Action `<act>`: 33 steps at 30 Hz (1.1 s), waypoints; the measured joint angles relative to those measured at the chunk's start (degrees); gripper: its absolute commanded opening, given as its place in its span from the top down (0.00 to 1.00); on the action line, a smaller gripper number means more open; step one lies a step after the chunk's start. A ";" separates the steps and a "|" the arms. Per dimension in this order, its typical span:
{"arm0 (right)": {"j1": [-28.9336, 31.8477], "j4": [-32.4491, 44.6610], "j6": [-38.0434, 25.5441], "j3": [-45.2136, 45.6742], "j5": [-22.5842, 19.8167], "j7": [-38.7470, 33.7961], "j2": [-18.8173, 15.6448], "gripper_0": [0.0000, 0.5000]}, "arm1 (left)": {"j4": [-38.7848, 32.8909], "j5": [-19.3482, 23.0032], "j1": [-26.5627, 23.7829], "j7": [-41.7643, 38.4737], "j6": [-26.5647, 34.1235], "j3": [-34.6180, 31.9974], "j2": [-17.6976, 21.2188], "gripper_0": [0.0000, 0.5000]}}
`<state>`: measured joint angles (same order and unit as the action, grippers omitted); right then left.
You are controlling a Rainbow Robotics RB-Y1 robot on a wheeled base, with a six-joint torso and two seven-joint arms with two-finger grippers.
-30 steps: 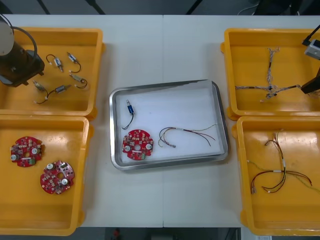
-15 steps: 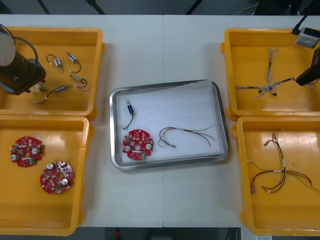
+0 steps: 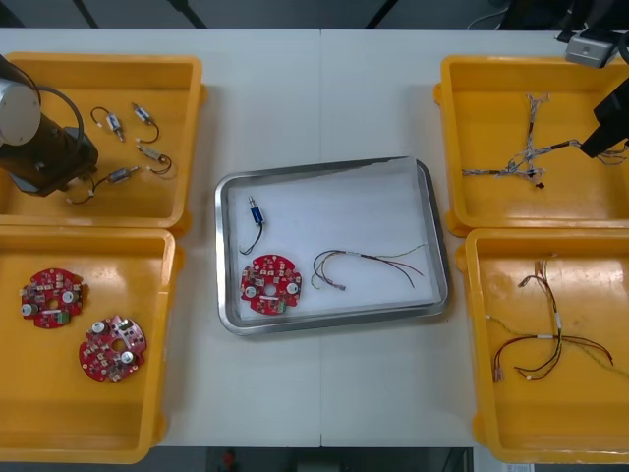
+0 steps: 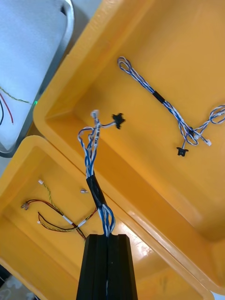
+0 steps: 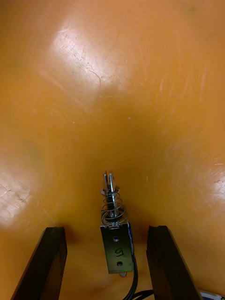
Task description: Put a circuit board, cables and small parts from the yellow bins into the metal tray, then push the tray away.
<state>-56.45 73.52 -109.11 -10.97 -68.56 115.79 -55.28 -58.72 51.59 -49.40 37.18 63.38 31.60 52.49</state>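
Thin black wires (image 5: 134, 281) bend loosely from the end of the small metal part (image 5: 116, 249), so I expect them to trail along freely when I pick the part up.
My right gripper (image 4: 107, 238) is shut on a twisted blue and white cable (image 4: 93, 140), which hangs from its fingers above the far right yellow bin (image 3: 491, 74). In the front view that cable (image 3: 526, 157) trails left from the right gripper (image 3: 598, 146). A second twisted cable (image 4: 161, 101) lies on the bin floor. My left gripper (image 5: 107, 228) is open low in the far left bin (image 3: 177, 128), with a small metal part (image 5: 115, 236) between its fingers. The metal tray (image 3: 423, 182) holds a red circuit board (image 3: 270, 283), a small metal part (image 3: 255, 214) and a red and yellow cable (image 3: 369, 264).
Several small metal parts (image 3: 133, 123) lie beside the left arm (image 3: 39, 147). Two circuit boards (image 3: 84, 320) sit in the near left bin. More red and yellow cables (image 3: 545, 329) lie in the near right bin (image 3: 472, 295).
The right gripper has moved up and toward the table's far edge, drawing the twisted cable off the bin floor. The left arm has shifted slightly right, toward the small parts.
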 measured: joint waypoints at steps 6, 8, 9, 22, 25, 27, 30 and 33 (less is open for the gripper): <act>0.01 8.66 -0.43 0.00 -0.02 -12.49 0.44 1.00 | 0.01 0.09 0.00 0.00 0.00 0.00 -0.01 0.93; 0.01 10.80 -0.43 0.00 -0.03 -15.99 1.05 1.00 | 0.05 0.13 0.01 0.00 0.00 0.00 -0.01 1.00; 0.01 11.88 -0.43 0.00 -0.04 -16.13 1.59 1.00 | 0.04 0.16 0.01 0.00 -0.01 0.00 -0.03 1.00; 0.01 22.90 1.78 -5.52 2.35 -20.47 9.14 1.00 | 0.07 0.08 0.02 0.00 -0.02 0.00 -0.04 1.00; 0.01 23.98 3.90 -7.94 4.64 -20.47 10.56 1.00 | 0.07 -0.14 0.02 0.00 -0.02 0.00 -0.04 1.00; 0.01 24.39 6.14 -9.51 5.80 -20.46 11.61 1.00 | 0.06 -0.20 0.02 0.00 -0.02 -0.01 -0.03 1.00; 0.01 24.55 9.59 -11.83 7.73 -20.39 13.16 1.00 | -0.12 -0.47 0.01 0.00 0.19 -0.13 -0.02 1.00; 0.01 24.56 12.46 -14.37 10.11 -19.32 14.60 1.00 | -0.96 -0.88 0.00 0.00 3.08 -0.73 0.06 1.00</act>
<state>-56.44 98.07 -96.66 -25.34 -58.45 96.47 -40.68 -59.68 50.71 -49.40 37.18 66.46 30.87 52.55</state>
